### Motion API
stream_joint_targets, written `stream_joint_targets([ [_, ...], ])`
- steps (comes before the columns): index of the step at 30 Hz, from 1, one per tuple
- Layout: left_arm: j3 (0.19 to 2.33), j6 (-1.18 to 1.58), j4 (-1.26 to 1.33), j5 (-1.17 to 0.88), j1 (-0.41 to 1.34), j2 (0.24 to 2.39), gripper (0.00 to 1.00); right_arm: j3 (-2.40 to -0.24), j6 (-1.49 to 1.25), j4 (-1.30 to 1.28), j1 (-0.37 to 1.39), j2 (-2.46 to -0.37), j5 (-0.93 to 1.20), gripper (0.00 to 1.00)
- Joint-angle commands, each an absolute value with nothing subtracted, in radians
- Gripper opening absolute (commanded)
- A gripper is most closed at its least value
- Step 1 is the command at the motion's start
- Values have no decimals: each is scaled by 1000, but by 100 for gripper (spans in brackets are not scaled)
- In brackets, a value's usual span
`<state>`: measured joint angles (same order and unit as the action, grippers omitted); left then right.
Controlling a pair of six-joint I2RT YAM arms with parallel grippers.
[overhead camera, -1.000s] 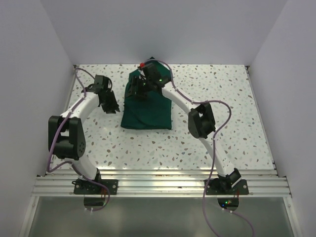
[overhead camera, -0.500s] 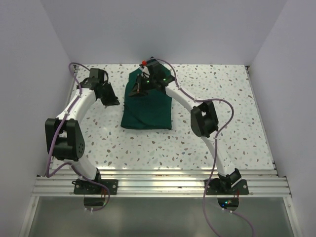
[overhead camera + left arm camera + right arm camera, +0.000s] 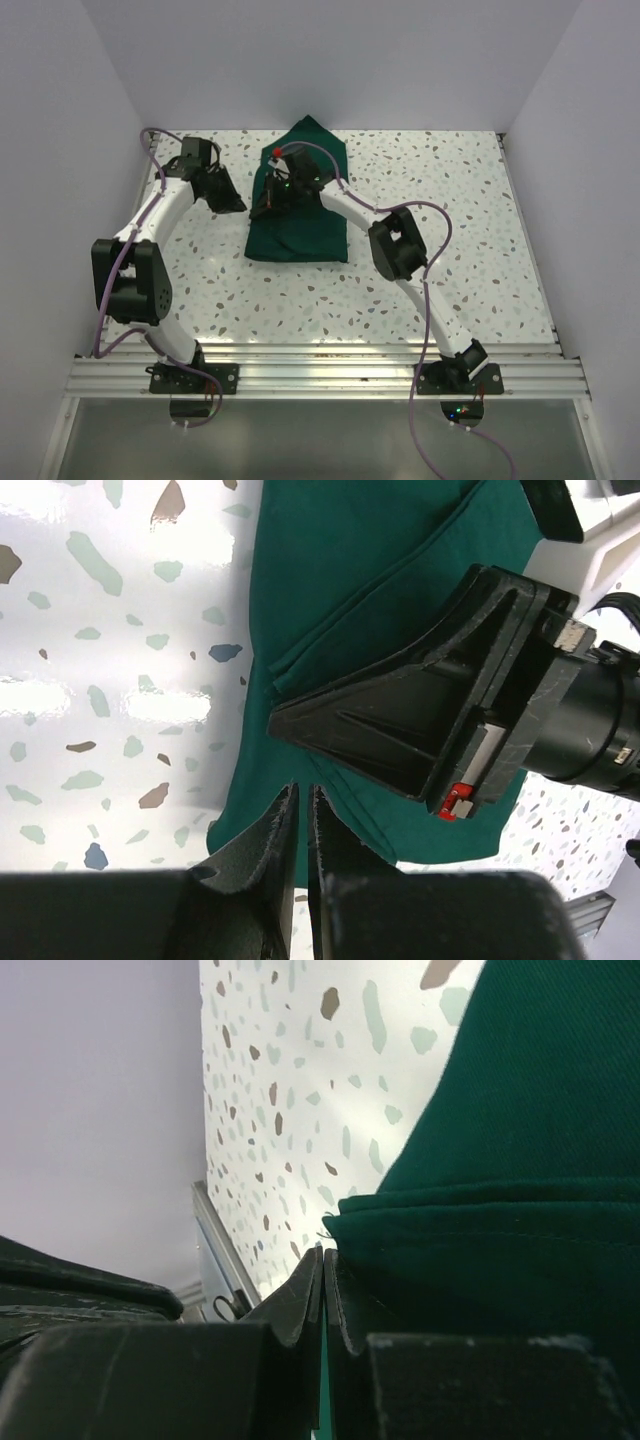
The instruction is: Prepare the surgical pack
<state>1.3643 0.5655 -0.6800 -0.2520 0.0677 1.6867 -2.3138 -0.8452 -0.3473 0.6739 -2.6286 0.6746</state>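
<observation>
One long edge of the surgical pack (image 3: 251,226) has both my grippers crowded at it, so next my right gripper moves back to the opposite edge (image 3: 345,167) before both grippers pull the pack closer.
The surgical pack (image 3: 298,225) is a dark green cloth bundle lying at the back middle of the speckled table; a pointed flap (image 3: 315,135) of it stands up at the far end. My right gripper (image 3: 272,195) is over the pack's left part, shut on nothing, with a sliver of green cloth (image 3: 500,1260) showing through the gap between its fingers (image 3: 325,1252). My left gripper (image 3: 235,203) hangs just off the pack's left edge. Its jaws (image 3: 303,790) stand almost together, with nothing seen between them, above the cloth's (image 3: 340,570) corner. The right gripper's black body (image 3: 420,720) fills that view. Whatever the cloth wraps is hidden.
The terrazzo table (image 3: 450,200) is walled by white panels on three sides. An aluminium rail (image 3: 320,375) runs along the near edge by the arm bases. The right arm's elbow (image 3: 395,245) hangs over the table just right of the pack.
Both grippers have closed. The right gripper has shifted left and nearer over the pack, and the green flap at the back is now in clearer view. The left gripper has moved up and slightly back.
</observation>
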Motion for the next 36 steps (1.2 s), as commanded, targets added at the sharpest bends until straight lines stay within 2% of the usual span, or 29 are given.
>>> stream_joint_targets([
  [1,1416,572,-666,-282,61,1703,12,-2391,-829,-366,655,-2585,706,3],
  [7,1446,542,-597,-391,52,1755,13,-2266,-749,-440,545,-2389,687,6],
  [13,1421,551,-488,-535,52,1804,8,-1918,-611,-477,459,-2139,755,8],
  [17,1414,557,-471,-546,52,1853,7,-1656,-561,-437,425,-2019,776,7],
  [26,1401,534,-482,-499,52,1916,5,-1395,-482,-421,382,-1916,810,7],
  [33,1436,494,-286,-541,52,1826,8,-1514,-589,-238,351,-1966,785,6],
  [36,1488,500,-227,-519,51,1848,14,-1615,-632,-206,345,-2023,755,6],
])
